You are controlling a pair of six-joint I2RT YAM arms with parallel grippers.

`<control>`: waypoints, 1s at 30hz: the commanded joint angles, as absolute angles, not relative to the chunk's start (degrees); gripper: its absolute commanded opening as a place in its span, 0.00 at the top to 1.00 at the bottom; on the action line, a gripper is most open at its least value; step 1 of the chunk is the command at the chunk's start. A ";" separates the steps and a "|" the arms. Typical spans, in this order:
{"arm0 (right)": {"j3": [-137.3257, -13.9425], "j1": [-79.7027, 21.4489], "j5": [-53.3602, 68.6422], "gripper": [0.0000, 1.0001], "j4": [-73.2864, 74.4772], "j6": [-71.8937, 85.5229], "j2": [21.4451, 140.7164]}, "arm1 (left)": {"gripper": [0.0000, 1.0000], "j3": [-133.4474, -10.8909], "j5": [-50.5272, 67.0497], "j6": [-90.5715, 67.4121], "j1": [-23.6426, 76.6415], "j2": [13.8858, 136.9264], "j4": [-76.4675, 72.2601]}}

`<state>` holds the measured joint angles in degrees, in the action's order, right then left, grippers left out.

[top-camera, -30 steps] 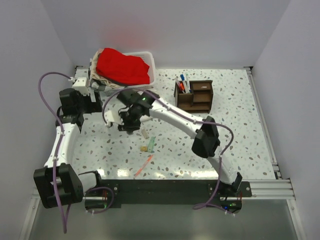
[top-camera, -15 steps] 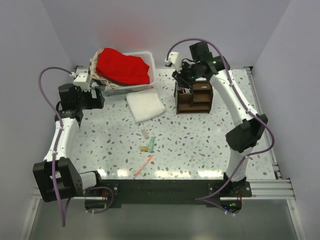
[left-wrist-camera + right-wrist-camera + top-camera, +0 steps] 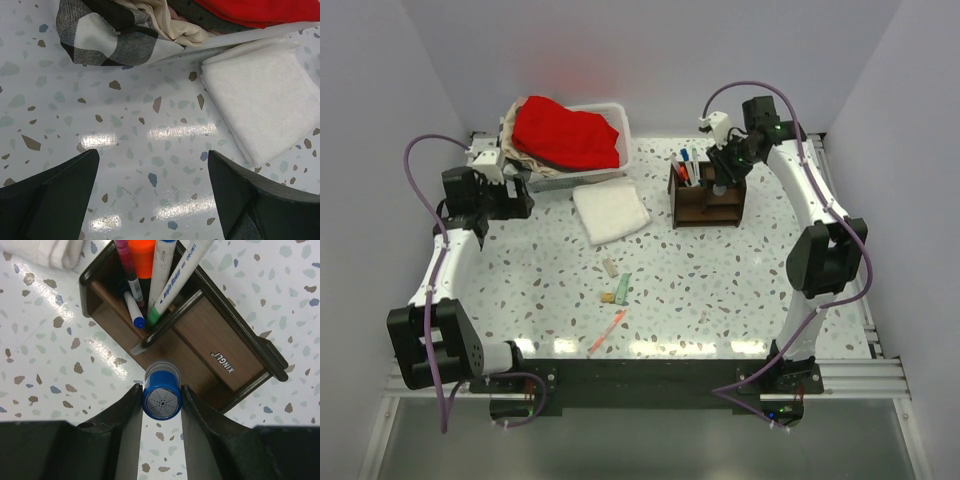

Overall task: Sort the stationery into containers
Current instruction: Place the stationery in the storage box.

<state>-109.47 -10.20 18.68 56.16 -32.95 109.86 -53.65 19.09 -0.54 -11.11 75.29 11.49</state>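
The robot's right gripper should go on lowering the tiny blue bottle (image 3: 162, 392) until it rests inside, because the bottle hangs upright over the organizer's empty low part (image 3: 198, 376) and is clear of the markers.
My right gripper (image 3: 724, 176) (image 3: 161, 407) is shut on a tiny blue bottle (image 3: 161, 396) and holds it just above the dark brown wooden organizer (image 3: 709, 200) (image 3: 226, 342), over its low front part. Several pens and markers (image 3: 150, 275) stand in the organizer's tall compartment (image 3: 686, 170). On the table lie a beige block (image 3: 609, 267), a green item (image 3: 623, 288), a small tan block (image 3: 608, 298) and a pink-red pen (image 3: 608, 331). My left gripper (image 3: 520, 196) (image 3: 152, 200) is open and empty above bare table at the far left.
A folded white cloth (image 3: 610, 212) (image 3: 265, 97) lies between the organizer and my left gripper. A white plastic basket (image 3: 608, 106) with red cloth stands at the back left; checked fabric (image 3: 110, 30) hangs over its side.
My right arm swung from beside the white cloth to the organizer, carrying the blue bottle, and is now slightly higher, over its front part. The left arm barely moved.
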 commanded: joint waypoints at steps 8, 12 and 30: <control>-106.88 -9.41 14.06 1.00 51.33 -33.22 108.90 | 0.05 -56.16 20.65 -1.76 -10.63 76.03 9.67; -105.82 -9.14 13.54 1.00 50.19 -33.22 109.51 | 0.06 -55.99 20.57 -1.76 -10.55 76.20 9.67; -104.15 -7.91 11.43 0.91 45.79 -30.15 111.88 | 0.06 -56.95 20.92 -0.88 -10.37 77.26 10.46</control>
